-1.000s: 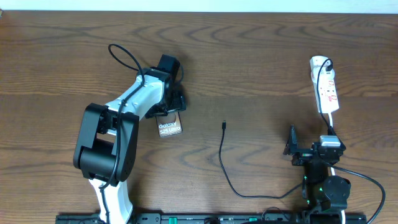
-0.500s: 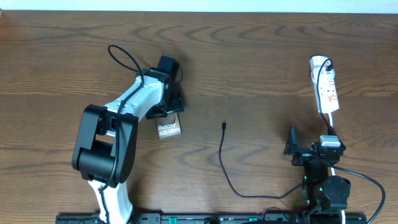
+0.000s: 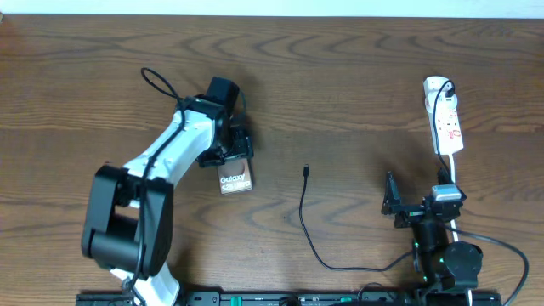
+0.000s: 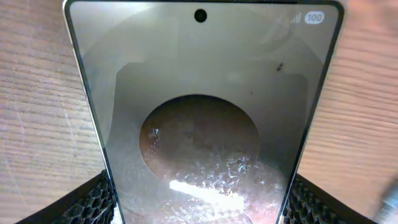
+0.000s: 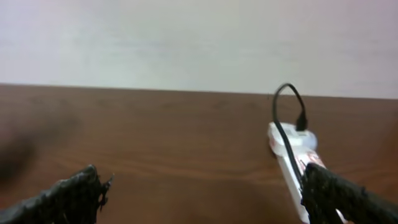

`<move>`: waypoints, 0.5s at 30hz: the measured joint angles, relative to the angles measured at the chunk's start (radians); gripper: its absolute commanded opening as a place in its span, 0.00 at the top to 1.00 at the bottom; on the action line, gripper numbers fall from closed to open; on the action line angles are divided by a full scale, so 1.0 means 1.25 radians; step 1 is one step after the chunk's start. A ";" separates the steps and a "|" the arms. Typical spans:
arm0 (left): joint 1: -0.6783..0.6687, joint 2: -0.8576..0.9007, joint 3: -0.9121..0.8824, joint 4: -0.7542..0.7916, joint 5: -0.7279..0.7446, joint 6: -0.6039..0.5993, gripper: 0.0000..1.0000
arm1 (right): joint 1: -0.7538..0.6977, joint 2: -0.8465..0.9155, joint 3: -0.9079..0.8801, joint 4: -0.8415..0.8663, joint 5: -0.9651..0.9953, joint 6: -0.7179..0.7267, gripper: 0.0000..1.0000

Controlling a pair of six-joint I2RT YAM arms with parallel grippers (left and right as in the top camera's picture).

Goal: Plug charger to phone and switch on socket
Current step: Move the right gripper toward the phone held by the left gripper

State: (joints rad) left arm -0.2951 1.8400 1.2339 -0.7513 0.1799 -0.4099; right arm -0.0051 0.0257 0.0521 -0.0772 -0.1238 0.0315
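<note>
The phone's far end (image 3: 240, 170) is in my left gripper and its Galaxy end (image 3: 236, 182) is free, so my right gripper should keep moving to that free end until it closes on the phone.
The phone (image 3: 235, 181), bronze-grey with white "Galaxy" text, is held just above the table left of centre. My left gripper (image 3: 228, 155) is shut on its far end. In the left wrist view the phone (image 4: 199, 93) fills the frame between my two fingers (image 4: 199, 202). The charger's small connector tip (image 3: 306, 171) lies free on the table to the right of the phone. Its thin cable (image 3: 311, 238) loops toward the front. The black plug (image 3: 447, 87) sits in the white socket (image 3: 445, 123) at the far right. My right gripper (image 3: 410, 204) is open and empty, in front of the socket (image 5: 287, 158).
The socket's white cord (image 3: 450, 170) runs down to the right arm's base. The left arm (image 3: 144, 178) stretches from the front left. The pale back wall (image 5: 186, 37) lies beyond the table's far edge.
The left arm has swung, and the phone has shifted slightly toward the front with the gripper. The right gripper has edged a little left.
</note>
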 measured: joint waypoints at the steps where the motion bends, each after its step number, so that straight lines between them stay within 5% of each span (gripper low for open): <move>1: 0.000 -0.011 0.000 0.000 0.007 0.000 0.24 | 0.000 0.016 0.032 -0.026 -0.005 0.008 0.01; 8: 0.000 -0.052 0.000 0.006 0.064 0.005 0.24 | 0.000 0.252 0.434 -0.263 -0.046 0.032 0.01; 15: 0.000 -0.070 0.000 0.016 0.117 0.005 0.24 | 0.000 0.619 0.881 -0.670 -0.143 0.026 0.01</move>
State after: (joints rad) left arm -0.2951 1.7519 1.2335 -0.7307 0.3256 -0.4034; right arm -0.0051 0.7994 1.1534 -0.9146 -0.3023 0.0635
